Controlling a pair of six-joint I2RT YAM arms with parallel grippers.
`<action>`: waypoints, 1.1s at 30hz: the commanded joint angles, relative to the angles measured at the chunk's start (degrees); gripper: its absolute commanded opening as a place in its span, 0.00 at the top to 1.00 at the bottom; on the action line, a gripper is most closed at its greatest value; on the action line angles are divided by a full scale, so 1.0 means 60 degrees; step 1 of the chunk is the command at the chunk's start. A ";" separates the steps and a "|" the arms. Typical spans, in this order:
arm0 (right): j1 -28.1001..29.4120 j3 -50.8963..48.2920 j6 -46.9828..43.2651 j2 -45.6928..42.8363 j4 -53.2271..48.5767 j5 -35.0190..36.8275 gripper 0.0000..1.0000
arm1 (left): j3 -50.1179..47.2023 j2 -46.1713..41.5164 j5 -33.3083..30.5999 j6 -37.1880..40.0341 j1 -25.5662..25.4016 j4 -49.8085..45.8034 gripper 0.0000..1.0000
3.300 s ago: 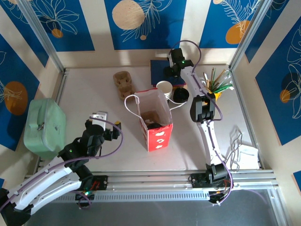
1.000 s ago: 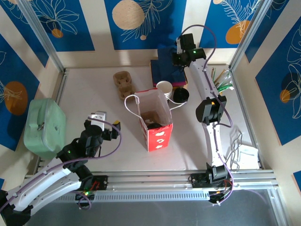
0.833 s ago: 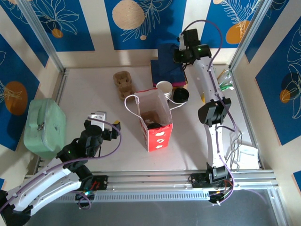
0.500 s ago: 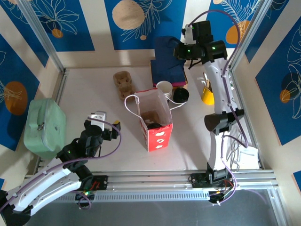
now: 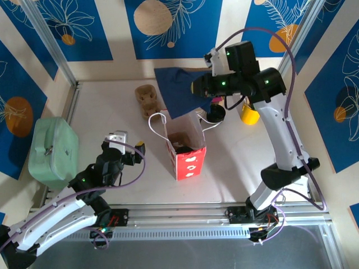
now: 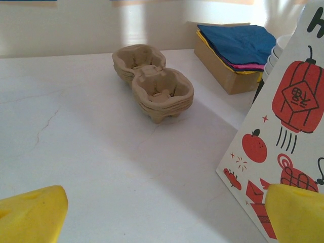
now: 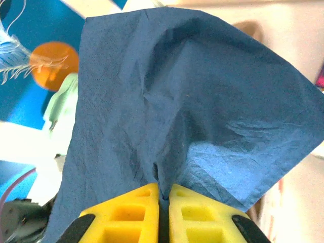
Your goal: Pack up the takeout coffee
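The dark blue napkin (image 5: 177, 91) hangs free and the paper bag's opening (image 5: 184, 130) is clear, so my right gripper should keep going over the bag, lower the napkin inside and let go.
My right gripper (image 5: 197, 87) (image 7: 163, 195) is shut on a dark blue paper napkin (image 5: 176, 89) (image 7: 177, 101), which hangs unfolded in the air just behind the red-and-white paper bag (image 5: 184, 143) (image 6: 296, 96). The bag stands open at mid-table. Inside it I see a brown cardboard piece and a dark round shape (image 5: 186, 149). I cannot tell whether that is the takeout coffee's lid, and no lime-green side shows. My left gripper (image 5: 127, 149) (image 6: 164, 217) is held open and still well above the table, left of the bag, with nothing between its yellow fingers (image 6: 31, 215).
A stack of brown pulp cup carriers (image 5: 147, 96) (image 6: 154, 83) sits behind the bag. Also nearby are a box of coloured napkins (image 6: 235, 48), white cups (image 6: 276, 53), loose black lids (image 5: 216, 114), a yellow cup (image 5: 250, 115) and a mint-green case (image 5: 53, 151).
My right arm has lifted the blue napkin off the stack at the back and swung it forward and left, toward the bag. The left arm has stayed put.
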 commanded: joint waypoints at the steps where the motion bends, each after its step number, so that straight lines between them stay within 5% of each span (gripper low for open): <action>1: 0.0453 -0.1006 0.0616 -0.0641 0.0718 -0.0288 0.90 | -0.0018 0.0011 0.0119 0.0133 -0.0075 0.0333 0.01; 14: 0.1491 -0.4650 0.0938 -0.1857 0.2178 0.0714 0.92 | -0.0183 0.0018 0.0145 0.0126 -0.0075 0.0430 0.01; 33: 0.2426 -0.4217 0.0341 -0.0374 -0.0009 0.4118 0.93 | -0.0092 0.0259 0.0218 0.0161 -0.0079 0.0585 0.01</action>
